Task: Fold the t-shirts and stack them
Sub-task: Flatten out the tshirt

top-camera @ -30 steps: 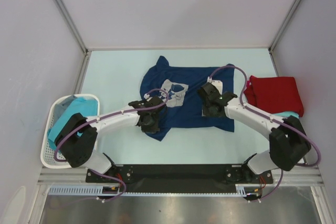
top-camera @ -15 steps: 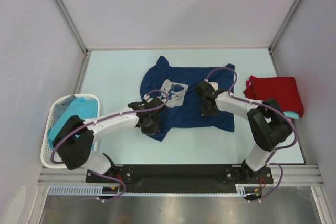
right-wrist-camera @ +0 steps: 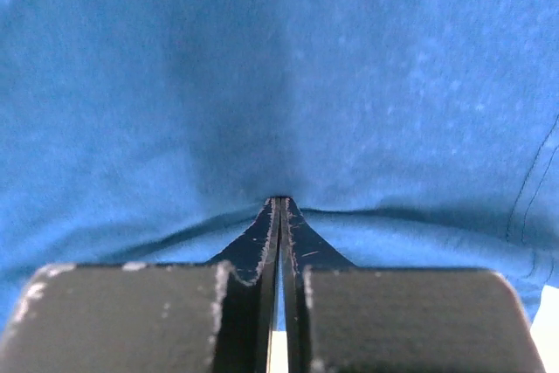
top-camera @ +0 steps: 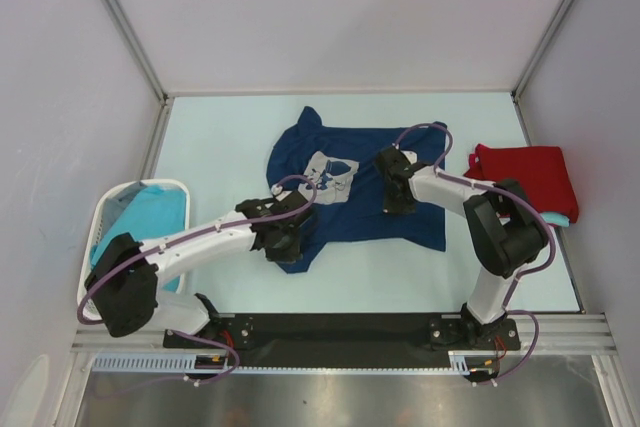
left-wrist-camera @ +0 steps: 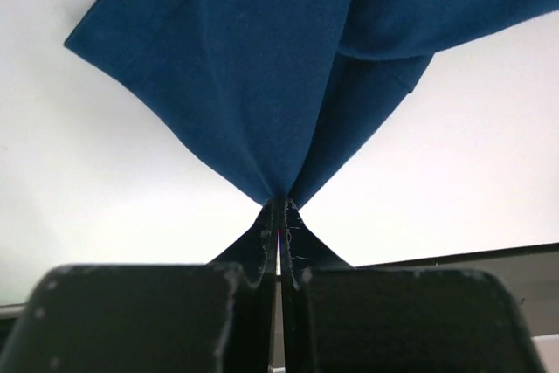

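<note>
The navy t-shirt's body is creased and my left gripper is holding its near flap point(top-camera: 294, 264), so that gripper should take the t-shirt's edge point(top-camera: 277, 176) next to the print before both grippers stretch it.
A navy t-shirt point(top-camera: 360, 222) with a pale grey chest print point(top-camera: 330, 175) lies spread on the table's middle. My left gripper point(top-camera: 292, 242) is shut on its near-left hem; in the left wrist view the cloth point(left-wrist-camera: 262, 85) fans out from the gripper point(left-wrist-camera: 279, 203). My right gripper point(top-camera: 395, 207) presses down on the shirt's right half. It is shut on a pinched fold of the navy cloth point(right-wrist-camera: 288, 85), which bunches round the gripper point(right-wrist-camera: 279, 202). A folded red t-shirt point(top-camera: 525, 177) lies at the right on a turquoise one point(top-camera: 556, 217).
A white perforated basket point(top-camera: 140, 185) at the near left holds a turquoise t-shirt point(top-camera: 150, 217). The left arm reaches across in front of it. Frame posts and pale walls enclose the table on three sides. A black mounting rail point(top-camera: 340, 329) runs along the near edge.
My right gripper has shut on the navy cloth, and the right arm's elbow has swung in toward the shirt. The left gripper has drawn its hem corner slightly nearer.
</note>
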{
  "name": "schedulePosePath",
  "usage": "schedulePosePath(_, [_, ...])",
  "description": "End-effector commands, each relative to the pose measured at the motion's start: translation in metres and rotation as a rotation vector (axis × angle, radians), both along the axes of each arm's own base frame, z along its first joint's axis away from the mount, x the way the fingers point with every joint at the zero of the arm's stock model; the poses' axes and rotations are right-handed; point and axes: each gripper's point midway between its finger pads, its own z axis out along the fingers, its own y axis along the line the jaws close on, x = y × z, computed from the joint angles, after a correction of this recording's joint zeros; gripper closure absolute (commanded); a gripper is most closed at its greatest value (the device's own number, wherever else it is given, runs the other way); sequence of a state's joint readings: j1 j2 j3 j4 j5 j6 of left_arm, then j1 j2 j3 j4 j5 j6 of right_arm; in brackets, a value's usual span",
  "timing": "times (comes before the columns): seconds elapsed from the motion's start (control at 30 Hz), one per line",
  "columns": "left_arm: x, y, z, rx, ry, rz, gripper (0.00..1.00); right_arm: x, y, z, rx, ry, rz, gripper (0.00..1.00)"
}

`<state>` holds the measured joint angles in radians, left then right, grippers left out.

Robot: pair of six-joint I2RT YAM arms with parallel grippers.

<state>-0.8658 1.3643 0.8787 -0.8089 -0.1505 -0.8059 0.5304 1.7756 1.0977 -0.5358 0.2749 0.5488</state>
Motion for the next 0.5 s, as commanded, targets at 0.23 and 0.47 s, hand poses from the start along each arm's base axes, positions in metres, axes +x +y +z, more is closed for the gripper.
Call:
schedulePosePath(0.23, [-0.027,0.024,0.013,0.024,0.023,0.022,0.99,0.023,-0.005,-0.002,0.005,-0.029,-0.051,1.00])
schedulePosePath(0.47, [-0.042,0.033,0.015,0.031,0.038,0.010,0.99,0.029,-0.013,-0.001,-0.004,-0.035,-0.074,1.00])
